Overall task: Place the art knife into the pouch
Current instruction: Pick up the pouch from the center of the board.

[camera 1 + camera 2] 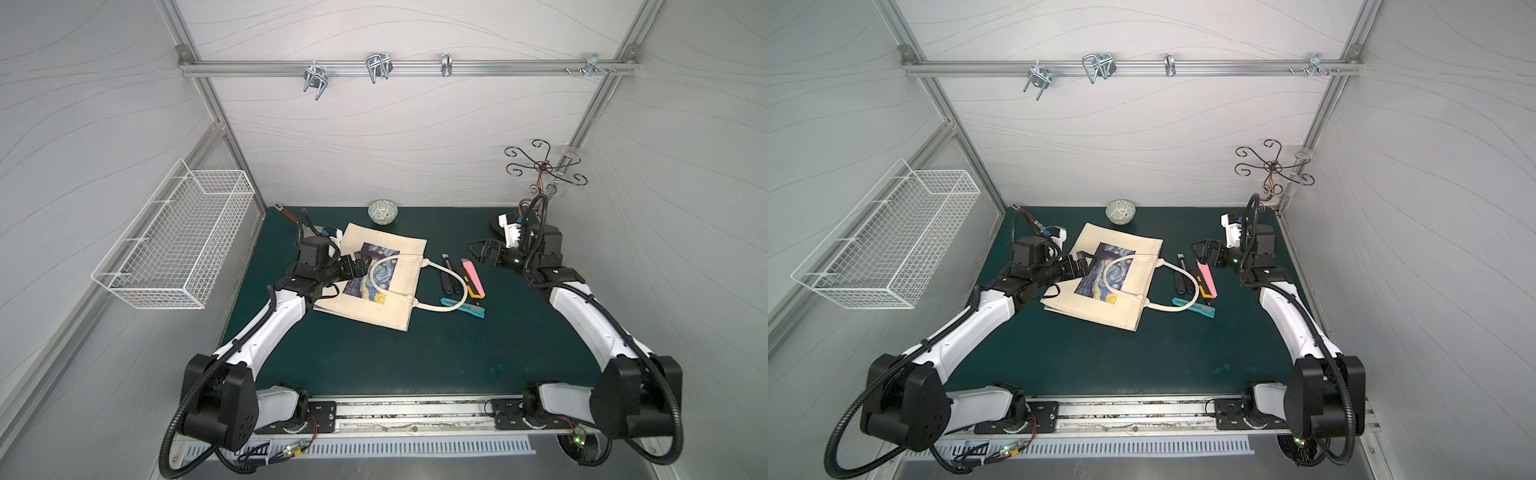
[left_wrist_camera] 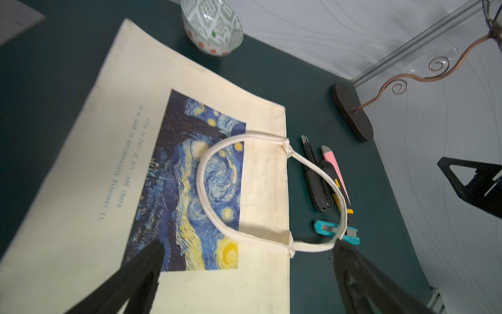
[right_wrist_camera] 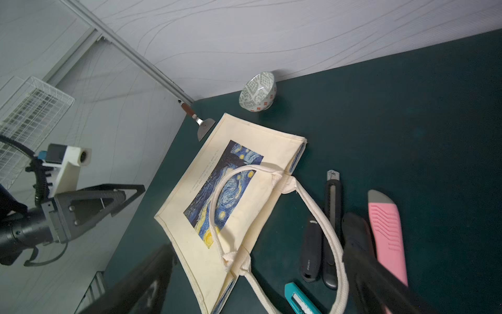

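The white handles fold in opposite directions from the pouch [image 1: 377, 289] opening's edge [image 1: 418, 280], so I expect the pouch to open wide when the robot lifts the handle over the print.
The pouch [image 1: 399, 299], a cream tote with a blue-and-yellow night-sky print, lies flat mid-mat, also in the other top view [image 1: 1113, 309]. One white handle [image 2: 201, 190] is folded back over the print. The other handle [image 3: 323, 217] loops out over several art knives to its right: black ones [image 1: 449, 278], a pink one [image 1: 473, 276] and a teal one [image 1: 463, 308]. My left gripper [image 1: 365, 268] hovers open over the left part of the pouch's print. My right gripper [image 1: 474, 252] hangs open above the knives' far ends [image 3: 258, 251], holding nothing.
A patterned bowl [image 1: 382, 212] stands at the back behind the pouch. A scraper [image 1: 286, 214] lies in the back left corner. A curly wire stand [image 1: 540, 166] occupies the back right corner. A white wire basket [image 1: 174, 245] hangs on the left wall.
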`<state>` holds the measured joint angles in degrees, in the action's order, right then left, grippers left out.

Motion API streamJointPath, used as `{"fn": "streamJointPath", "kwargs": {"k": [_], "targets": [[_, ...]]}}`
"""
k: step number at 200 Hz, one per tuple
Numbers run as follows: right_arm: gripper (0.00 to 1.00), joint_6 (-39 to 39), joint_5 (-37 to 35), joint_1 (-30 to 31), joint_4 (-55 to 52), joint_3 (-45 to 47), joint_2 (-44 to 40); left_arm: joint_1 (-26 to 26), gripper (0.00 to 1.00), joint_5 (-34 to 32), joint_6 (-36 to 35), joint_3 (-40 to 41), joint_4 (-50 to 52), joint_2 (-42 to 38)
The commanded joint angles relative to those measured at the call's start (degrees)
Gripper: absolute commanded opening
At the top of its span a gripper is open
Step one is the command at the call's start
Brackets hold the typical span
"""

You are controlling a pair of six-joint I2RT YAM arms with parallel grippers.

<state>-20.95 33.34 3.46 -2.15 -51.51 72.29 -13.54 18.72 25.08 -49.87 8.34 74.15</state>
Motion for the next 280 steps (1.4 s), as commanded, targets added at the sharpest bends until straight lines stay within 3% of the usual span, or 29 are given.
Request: {"fn": "streamJointPath", "kwargs": {"k": [1,34,57,95,140,186,215,221,227,235,239,253,280], "targets": [[0.99,-5.5,5.5,-3.5,3.7,1.8,2.6,-0.9,0.98,0.3,5.0,-1.0,-0.4,3.6],[0.99,-0.8,-2.0,-0.1,-1.9,1.5,-0.9,-2.9,0.93,-1.1,6.7,-4.6,2.6,14.3],[0.99,-0.1,-3.0,0.9,-3.6,1.1,-2.6,-3.8,0.91,-2.1,7.5,-7.0,4.8,20.4],[0.99,1.1,-4.5,2.4,-5.0,1.3,-3.1,-7.3,0.90,-6.6,6.9,-10.8,6.8,25.5],[0.99,2.5,-6.4,3.9,-6.3,1.1,-2.8,-8.9,0.85,-6.2,9.2,-13.1,5.0,30.4],[0.99,2.7,-6.4,4.2,-6.3,1.5,-3.7,-9.9,0.65,-6.3,9.7,-15.3,4.2,35.1],[0.99,4.5,-8.0,6.1,-8.3,0.4,-2.8,-11.3,0.61,-7.2,10.9,-16.4,2.1,36.2],[0.99,4.8,-9.6,6.9,-9.0,0.1,-2.5,-11.7,0.57,-7.4,10.7,-17.3,2.4,36.6],[0.99,5.2,-11.8,8.0,-9.7,-0.1,-2.4,-12.0,0.46,-7.4,10.4,-18.1,2.7,37.1],[0.99,6.0,-14.1,9.4,-10.8,-0.5,-2.1,-12.4,0.20,-6.1,9.9,-19.2,2.7,38.0],[0.99,6.5,-15.0,10.0,-11.1,-0.6,-2.0,-12.4,0.00,-5.1,9.8,-19.7,2.6,38.4],[0.99,7.4,-17.1,11.7,-11.6,-0.6,-1.5,-12.6,0.00,-3.5,10.4,-20.5,1.9,38.9],[0.99,6.2,-18.1,12.3,-11.8,0.0,-1.4,-14.8,0.00,-6.6,6.5,-24.0,6.9,35.3]]}}
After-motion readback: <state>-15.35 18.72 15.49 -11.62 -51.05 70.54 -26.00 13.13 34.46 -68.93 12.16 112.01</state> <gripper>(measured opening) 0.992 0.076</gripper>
